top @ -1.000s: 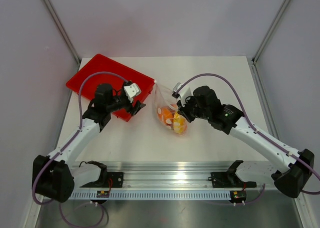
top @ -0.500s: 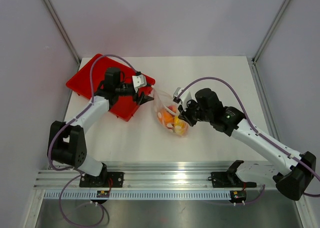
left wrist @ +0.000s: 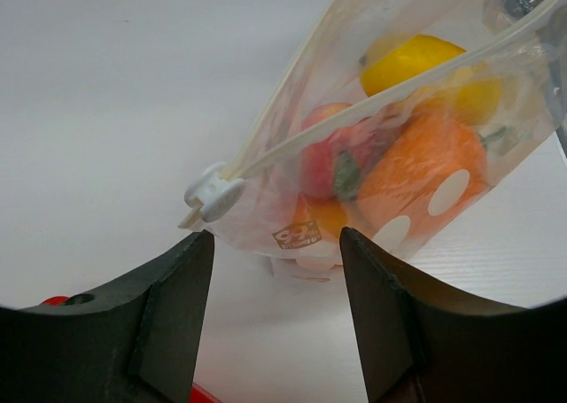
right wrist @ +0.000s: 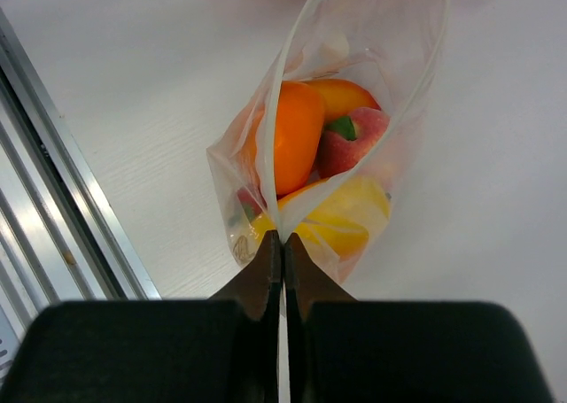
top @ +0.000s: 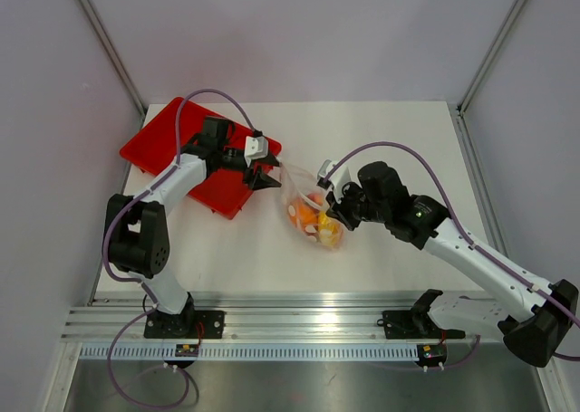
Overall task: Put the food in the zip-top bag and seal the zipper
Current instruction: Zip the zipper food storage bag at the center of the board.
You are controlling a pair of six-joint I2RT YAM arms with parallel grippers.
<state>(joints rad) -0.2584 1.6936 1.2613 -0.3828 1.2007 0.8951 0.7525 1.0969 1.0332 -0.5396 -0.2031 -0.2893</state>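
Note:
The zipper strips point(top: 304, 178) are wide open from the white slider to my right gripper. My right gripper should move next to the slider while my left gripper holds that corner.
The zip-top bag point(top: 302, 193) lies mid-table with the food point(top: 313, 222) inside it. In the right wrist view I see an orange piece point(right wrist: 288, 137), a red-pink piece point(right wrist: 356, 142) and a yellow piece point(right wrist: 341, 217) through the plastic. My right gripper point(top: 332, 209) is shut on the bag's mouth edge point(right wrist: 282, 235), and the two zipper strips point(right wrist: 434, 58) spread apart beyond it. My left gripper point(top: 269, 175) is open just short of the bag's far corner, where a white slider point(left wrist: 213, 196) sits on the zipper point(left wrist: 354, 115). Its fingers point(left wrist: 177, 288) hold nothing.
A red tray point(top: 168, 145) stands at the back left, under the left arm. The metal rail point(top: 308, 326) runs along the near table edge and shows in the right wrist view point(right wrist: 53, 199).
My left gripper has moved right off the red tray to the bag's far corner. My right gripper has shifted slightly toward the near right, still holding the bag.

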